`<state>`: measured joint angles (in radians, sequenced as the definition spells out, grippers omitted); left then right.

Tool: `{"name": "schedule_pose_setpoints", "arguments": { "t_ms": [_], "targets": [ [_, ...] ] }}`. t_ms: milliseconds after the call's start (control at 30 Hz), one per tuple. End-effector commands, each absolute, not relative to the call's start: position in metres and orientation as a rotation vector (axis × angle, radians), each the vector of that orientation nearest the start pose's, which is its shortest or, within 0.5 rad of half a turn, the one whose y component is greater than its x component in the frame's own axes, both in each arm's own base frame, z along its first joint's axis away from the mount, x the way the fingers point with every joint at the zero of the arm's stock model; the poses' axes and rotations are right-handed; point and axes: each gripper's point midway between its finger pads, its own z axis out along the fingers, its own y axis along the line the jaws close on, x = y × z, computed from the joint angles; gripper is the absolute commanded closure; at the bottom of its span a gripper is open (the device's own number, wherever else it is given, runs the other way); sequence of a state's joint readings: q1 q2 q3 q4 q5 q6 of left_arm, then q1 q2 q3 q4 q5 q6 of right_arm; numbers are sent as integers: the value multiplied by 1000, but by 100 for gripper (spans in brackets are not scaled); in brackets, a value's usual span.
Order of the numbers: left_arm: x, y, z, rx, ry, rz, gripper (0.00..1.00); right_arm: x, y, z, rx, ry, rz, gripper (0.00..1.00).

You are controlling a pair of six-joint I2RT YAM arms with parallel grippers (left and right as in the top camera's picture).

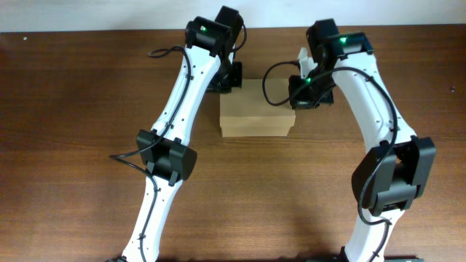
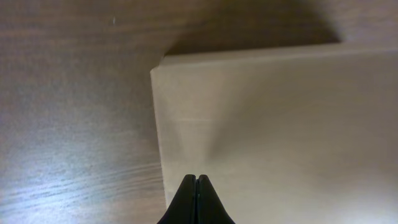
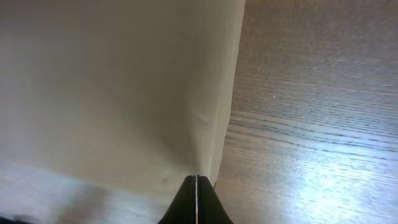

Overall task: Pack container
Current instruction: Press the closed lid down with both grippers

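The brown box has the lid [image 1: 255,97] down flat over it, so my left gripper should press on the lid next, and only then move away over the clear table [image 1: 109,69] beside the box and open there.
The container [image 1: 256,116] is a plain brown cardboard box, lid down, at the middle of the far half of the wooden table. My left gripper [image 1: 227,76] is at its far left corner. In the left wrist view the jaws [image 2: 196,178] are shut with nothing between them, tips over the box top [image 2: 280,130] near its left edge. My right gripper [image 1: 306,91] is at the box's far right corner. In the right wrist view the jaws [image 3: 196,179] are shut and empty over the box top [image 3: 118,87] near its right edge. No tape rolls show.
The dark wooden table [image 1: 80,102] surrounds the box. A white wall edge [image 1: 73,14] runs along the far side. Both arms reach in from the near edge, the left arm [image 1: 171,156] and right arm [image 1: 389,171] flanking the box.
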<state>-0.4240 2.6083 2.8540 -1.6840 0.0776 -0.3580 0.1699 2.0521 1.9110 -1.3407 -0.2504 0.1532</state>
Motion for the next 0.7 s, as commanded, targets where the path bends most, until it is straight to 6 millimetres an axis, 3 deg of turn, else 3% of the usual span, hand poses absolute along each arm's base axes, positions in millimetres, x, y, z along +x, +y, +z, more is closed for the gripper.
{"name": "schedule_pose_setpoints", "arguments": {
  "t_ms": [0,400,533,667],
  "targets": [
    [444,-215,123,142,3063,-138,98,396,109,121,-50,3084,377,96],
    [424,-205,86,151,3197,-16,98,397,109,95,-49,3095,375,96],
    [425,-200,83,150,3193,27,99,394,108,83,-46,3105,374,96],
    [428,-199,85,133,3180,26,98,398,109,84,-46,3087,377,96]
  ]
}}
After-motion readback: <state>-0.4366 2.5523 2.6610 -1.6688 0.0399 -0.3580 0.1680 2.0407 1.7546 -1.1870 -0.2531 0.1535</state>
